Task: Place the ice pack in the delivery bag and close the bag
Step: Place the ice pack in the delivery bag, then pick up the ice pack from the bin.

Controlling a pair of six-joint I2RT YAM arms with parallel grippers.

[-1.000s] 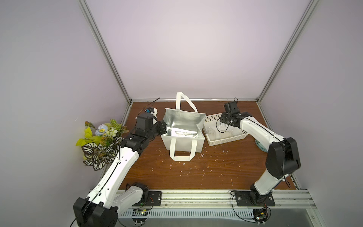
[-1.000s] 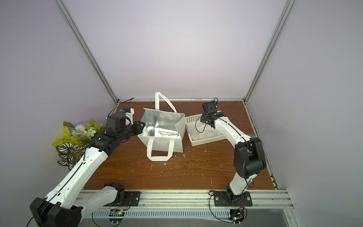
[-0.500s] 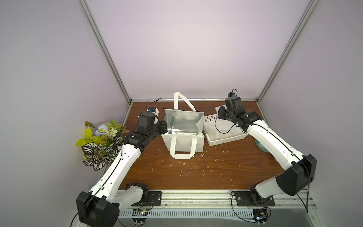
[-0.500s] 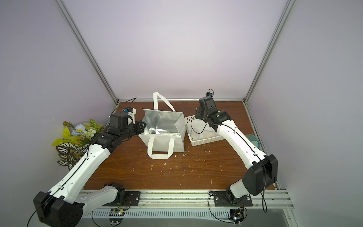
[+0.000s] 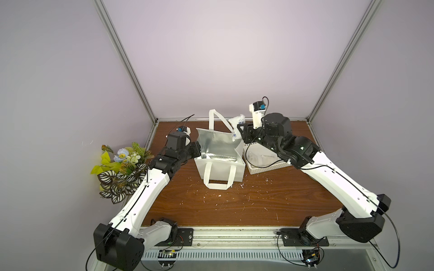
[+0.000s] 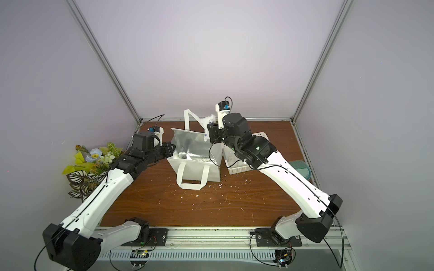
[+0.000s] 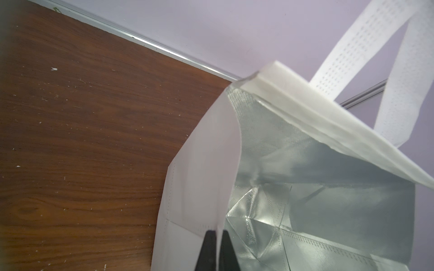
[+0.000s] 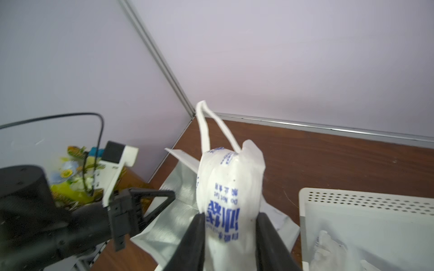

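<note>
The delivery bag's opening is wide open and the ice pack (image 5: 236,126) is above its rim. My right gripper goes on into the bag (image 5: 218,148) and lets go deep inside.
The delivery bag (image 5: 220,169) (image 6: 195,169) stands open at mid-table, white outside with silver foil inside. My left gripper (image 5: 196,150) (image 6: 172,147) (image 7: 218,234) is shut on the bag's left wall (image 7: 204,164), one finger on each side. The ice pack (image 5: 237,124) (image 6: 209,124) (image 8: 230,199), a white pouch with blue print, hangs in the air above the bag's rear right corner. My right gripper (image 5: 240,132) (image 6: 211,135) (image 8: 231,218) is shut on it, and its fingers (image 8: 195,234) press both sides.
A white perforated basket (image 5: 267,167) (image 6: 239,170) (image 8: 366,199) stands right of the bag with another whitish pouch (image 5: 260,159) (image 8: 328,248) inside. Artificial flowers (image 5: 119,164) (image 6: 91,164) lie by the left wall. A teal object (image 6: 300,167) sits at the right edge. The bag's rear handle (image 5: 215,117) stands upright.
My right gripper has risen out of the basket with the ice pack and swung left toward the bag. The left gripper has kept its hold on the bag's wall.
</note>
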